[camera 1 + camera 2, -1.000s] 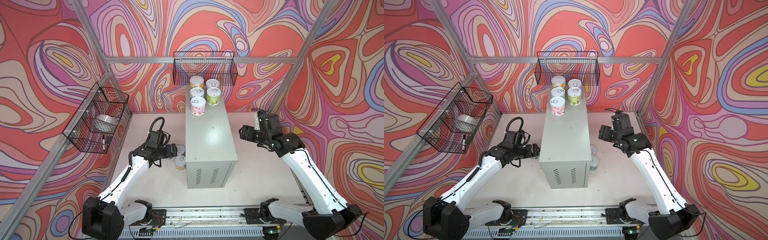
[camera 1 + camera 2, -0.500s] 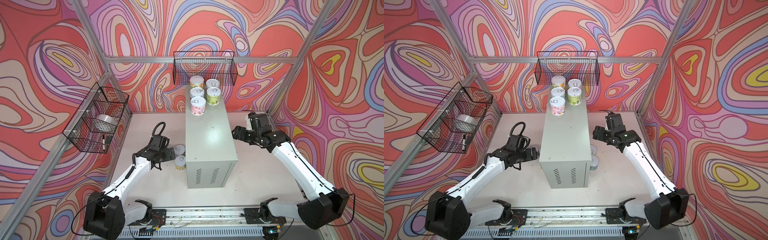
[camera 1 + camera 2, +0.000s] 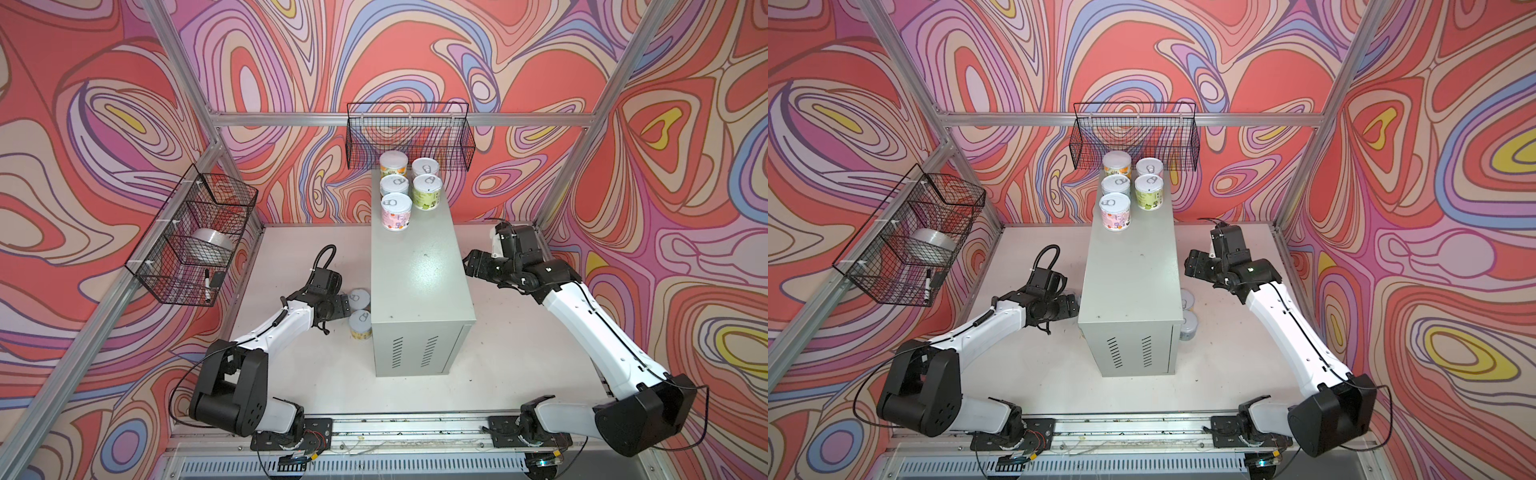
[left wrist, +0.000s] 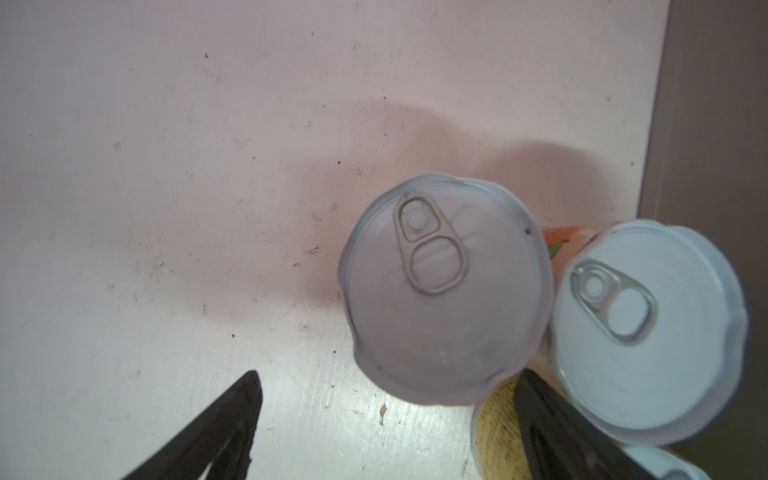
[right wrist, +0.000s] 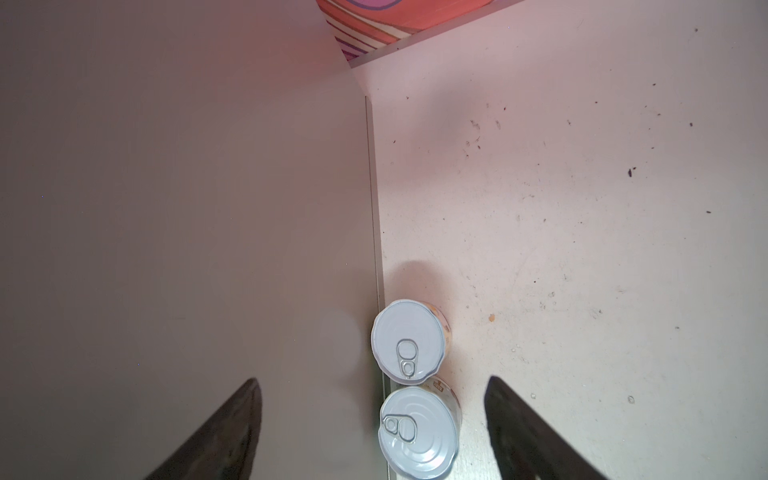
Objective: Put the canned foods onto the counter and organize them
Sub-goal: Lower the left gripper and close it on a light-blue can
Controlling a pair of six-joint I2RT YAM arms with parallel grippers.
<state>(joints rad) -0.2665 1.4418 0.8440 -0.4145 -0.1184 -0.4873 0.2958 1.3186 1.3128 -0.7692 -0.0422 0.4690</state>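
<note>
The finger of my left gripper overlaps the yellow can [image 4: 499, 430], so next I move that gripper away from the counter before I close it around the can with the shaded lid [image 4: 446, 288].
The counter [image 3: 419, 282] [image 3: 1133, 274] stands mid-table, with several canned foods [image 3: 396, 212] [image 3: 1114, 212] grouped at its far end. Left of it on the white table stand three cans [image 3: 359, 298] [image 3: 360, 325]. My left gripper [image 3: 343, 305] [image 3: 1073, 305] is low beside them, open. In the left wrist view a shaded lid [image 4: 444, 286] lies just beyond my left gripper [image 4: 386, 415], and one finger [image 4: 552, 428] overlaps a yellow can [image 4: 494, 432]. My right gripper [image 3: 471, 266] [image 5: 374, 415] hangs open just right of the counter [image 5: 187, 249], above two cans [image 5: 409, 340] [image 5: 419, 432] [image 3: 1187, 299].
A black wire basket [image 3: 409, 137] hangs on the back wall just behind the cans on the counter. Another basket [image 3: 191, 241] on the left wall holds a silver roll [image 3: 212, 245] and a marker [image 3: 206, 284]. The arms' rail [image 3: 395, 424] runs along the front.
My right gripper has swung left, up to the counter's right edge. My left arm has sunk lower, its gripper staying beside the three cans on the table.
</note>
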